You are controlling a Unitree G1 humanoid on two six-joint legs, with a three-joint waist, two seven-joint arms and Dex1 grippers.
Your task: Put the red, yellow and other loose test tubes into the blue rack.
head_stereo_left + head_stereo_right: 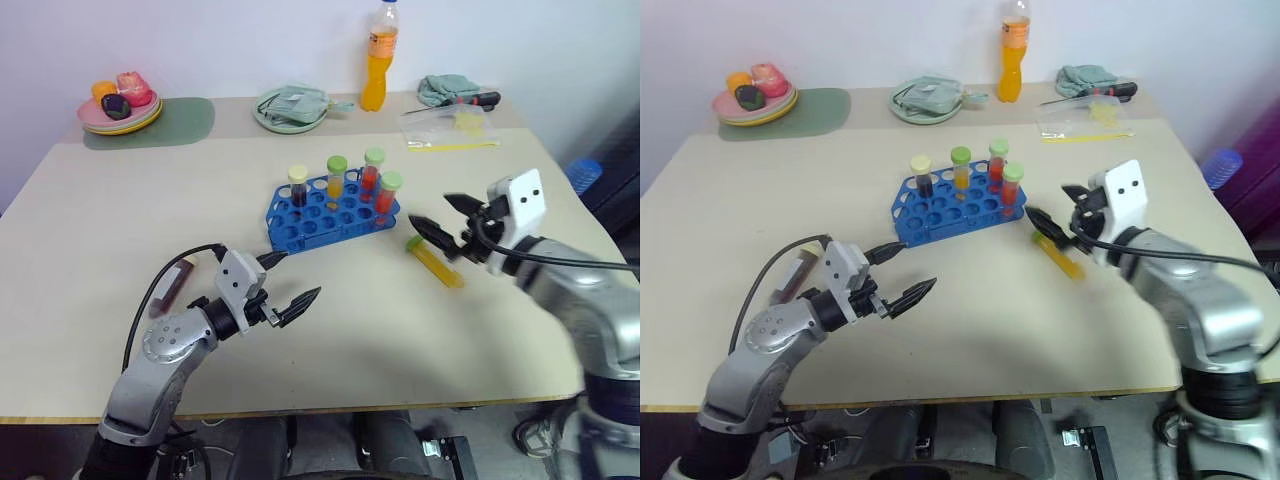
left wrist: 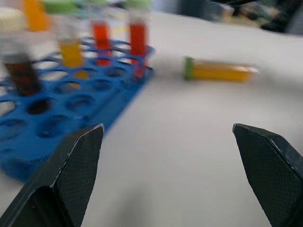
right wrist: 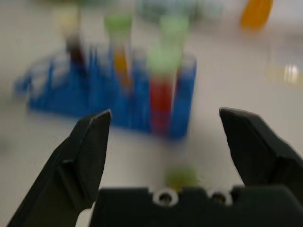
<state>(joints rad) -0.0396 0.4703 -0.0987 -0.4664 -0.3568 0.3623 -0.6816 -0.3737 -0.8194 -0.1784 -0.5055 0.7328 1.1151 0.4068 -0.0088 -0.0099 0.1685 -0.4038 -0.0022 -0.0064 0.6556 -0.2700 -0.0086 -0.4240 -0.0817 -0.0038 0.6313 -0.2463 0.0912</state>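
Observation:
The loose yellow test tube [image 1: 417, 244] lies clear of the blue rack. My right gripper should keep tilting its open fingers down until they are on both sides of the tube's body [image 1: 441, 269].
The blue rack [image 1: 300, 225] stands mid-table with several test tubes upright in it: a dark brown one with a cream cap [image 1: 298, 186], a yellow one [image 1: 336, 177] and two red ones [image 1: 372, 170] [image 1: 388, 193] with green caps. Another yellow test tube [image 1: 437, 262] with a green cap lies on the table right of the rack. My right gripper [image 1: 428, 209] hovers open just above this lying tube, holding nothing. My left gripper [image 1: 303, 273] is open and empty in front of the rack. A dark reddish oblong thing [image 1: 170, 287] lies beside my left arm.
Along the back edge stand an orange drink bottle [image 1: 377, 62], a plate with a cloth [image 1: 290, 108], a plate of fruit [image 1: 120, 104] on a green mat [image 1: 185, 122], a plastic bag [image 1: 450, 128] and a cloth with a screwdriver [image 1: 458, 93].

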